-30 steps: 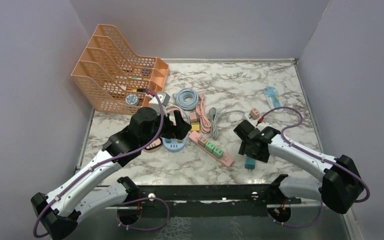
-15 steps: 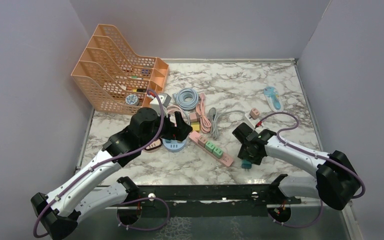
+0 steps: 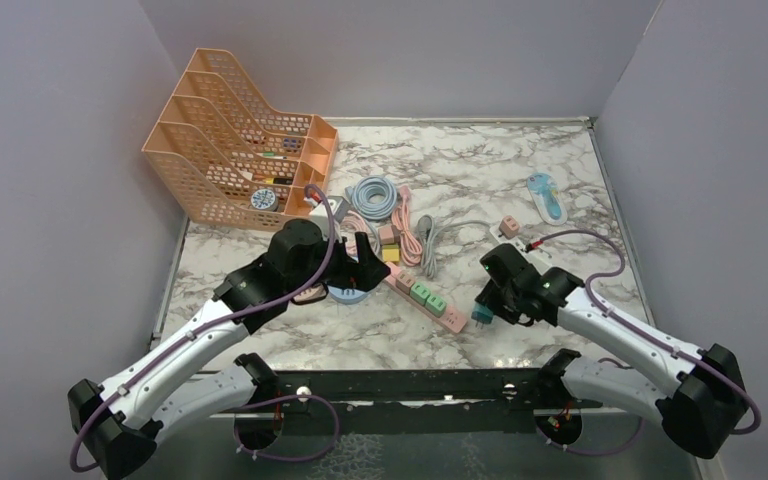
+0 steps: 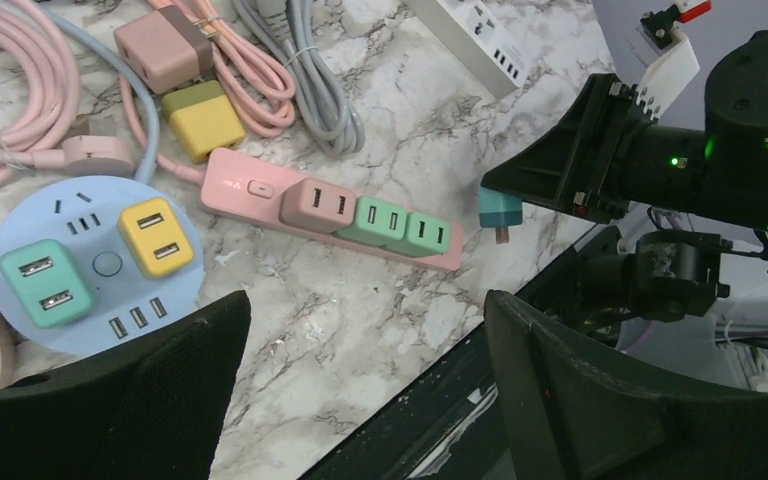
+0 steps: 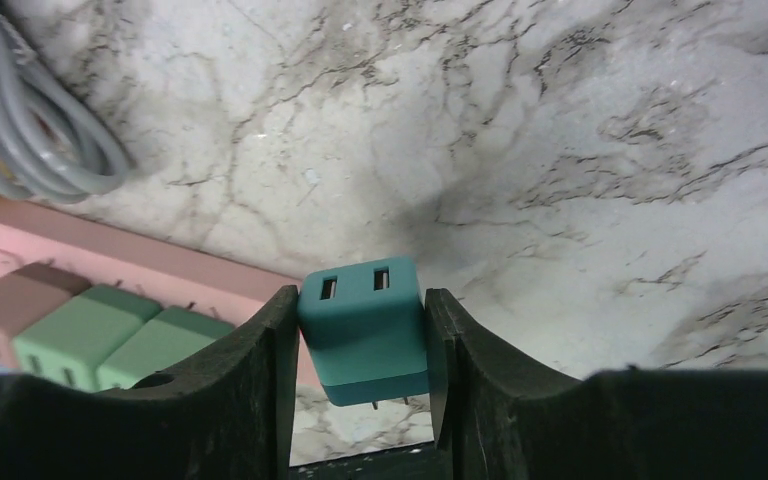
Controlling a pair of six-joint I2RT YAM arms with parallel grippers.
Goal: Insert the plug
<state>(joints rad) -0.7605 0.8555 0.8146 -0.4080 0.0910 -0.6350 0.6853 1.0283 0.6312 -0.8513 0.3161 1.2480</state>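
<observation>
The teal plug's pins (image 4: 502,236) point across the fingers of my right gripper, so my left gripper should hold the teal plug while my right gripper grabs its port end (image 5: 355,284).
My right gripper (image 3: 484,303) is shut on a teal USB charger plug (image 5: 365,330), prongs pointing down, held above the table just right of the pink power strip (image 3: 422,297). The plug also shows in the top view (image 3: 481,314) and the left wrist view (image 4: 500,212). The strip (image 4: 250,184) carries one pink and two green plugs; its right end is bare. My left gripper (image 3: 363,252) is open and empty, hovering over the round blue socket hub (image 4: 105,265) left of the strip.
Orange file trays (image 3: 230,150) stand at the back left. Coiled cables (image 3: 372,196), a grey cord (image 3: 425,240), a white strip (image 4: 470,45) and small adapters lie behind the pink strip. The table's front edge with a dark rail (image 3: 410,382) is close below.
My right gripper has carried the teal plug left and slightly up, closer to the pink strip's right end. The left arm has shifted a little right and forward.
</observation>
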